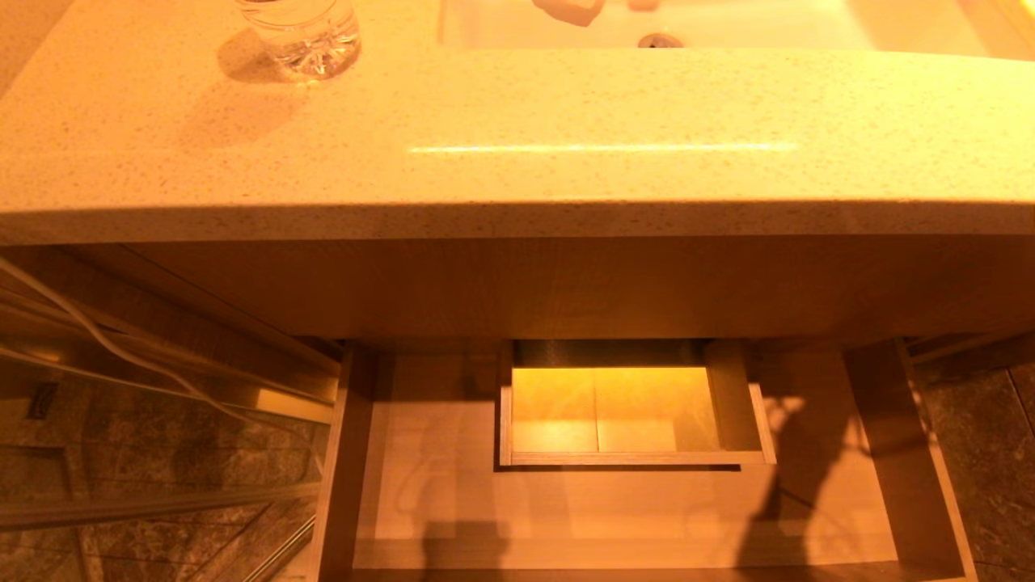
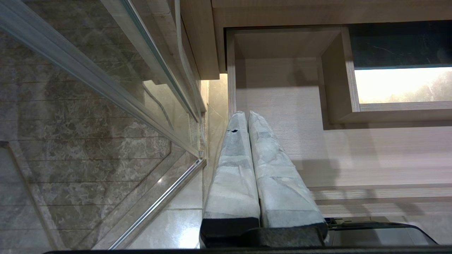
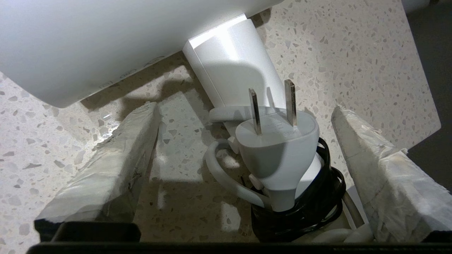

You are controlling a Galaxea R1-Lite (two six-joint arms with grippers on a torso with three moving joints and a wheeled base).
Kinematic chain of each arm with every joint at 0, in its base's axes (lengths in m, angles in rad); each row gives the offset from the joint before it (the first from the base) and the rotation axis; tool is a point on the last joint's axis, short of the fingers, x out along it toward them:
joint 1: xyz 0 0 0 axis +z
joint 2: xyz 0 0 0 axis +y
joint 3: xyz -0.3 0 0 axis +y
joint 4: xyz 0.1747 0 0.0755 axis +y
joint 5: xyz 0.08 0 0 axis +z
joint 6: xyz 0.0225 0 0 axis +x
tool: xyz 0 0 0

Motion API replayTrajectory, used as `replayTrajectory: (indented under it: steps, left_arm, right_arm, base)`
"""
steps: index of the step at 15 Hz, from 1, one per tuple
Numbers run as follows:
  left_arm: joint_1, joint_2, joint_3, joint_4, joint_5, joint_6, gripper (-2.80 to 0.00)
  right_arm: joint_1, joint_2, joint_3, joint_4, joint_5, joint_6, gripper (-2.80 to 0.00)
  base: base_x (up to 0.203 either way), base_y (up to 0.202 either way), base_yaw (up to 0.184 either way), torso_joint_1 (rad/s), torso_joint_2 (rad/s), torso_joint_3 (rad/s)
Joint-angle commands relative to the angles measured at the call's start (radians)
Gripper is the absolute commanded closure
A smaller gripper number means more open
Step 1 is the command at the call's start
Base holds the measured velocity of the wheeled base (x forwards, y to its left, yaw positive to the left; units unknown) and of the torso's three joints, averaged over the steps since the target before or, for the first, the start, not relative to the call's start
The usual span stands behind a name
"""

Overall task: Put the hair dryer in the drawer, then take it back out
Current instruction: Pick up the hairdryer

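I expect the white plug [image 3: 277, 152] and cord to come along bundled when I lift the hair dryer, since a black band [image 3: 303, 211] ties the coiled cord.
The white hair dryer [image 3: 106, 42] lies on the speckled countertop [image 3: 353, 53], its handle [image 3: 233, 63] pointing toward my wrist. Its white plug [image 3: 279, 148] stands prongs-up on the coiled cord, which a black band [image 3: 317, 211] ties. My right gripper [image 3: 243, 107] is open, one wrapped finger on each side of the handle and plug, touching neither. The hair dryer and both grippers are outside the head view. The drawer [image 1: 453, 485] is pulled out under the counter, with a boxed cut-out [image 1: 631, 404] inside. My left gripper [image 2: 247, 113] is shut and empty above the drawer's [image 2: 282, 116] left side.
A drinking glass [image 1: 301, 32] stands at the counter's back left, beside the sink basin [image 1: 647, 24]. A glass panel [image 1: 121, 453] and a white cable [image 1: 121, 347] run along the left of the drawer. Dark stone floor [image 1: 986, 453] lies to the right.
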Motion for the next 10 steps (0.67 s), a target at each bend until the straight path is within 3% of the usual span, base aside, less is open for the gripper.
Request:
replayTrajectory:
  steps: [1, 10]
  left_arm:
    - [0.000, 0.000, 0.002, 0.000, 0.000, 0.000, 0.00]
    - [0.000, 0.000, 0.002, 0.000, 0.000, 0.001, 0.00]
  right_arm:
    - [0.000, 0.009, 0.002, 0.010, 0.001, -0.002, -2.80]
    - [0.001, 0.021, -0.008, 0.074, 0.000, 0.000, -2.80]
  base:
    - [0.000, 0.000, 0.000, 0.000, 0.00, 0.000]
    - [0.000, 0.000, 0.000, 0.000, 0.00, 0.000]
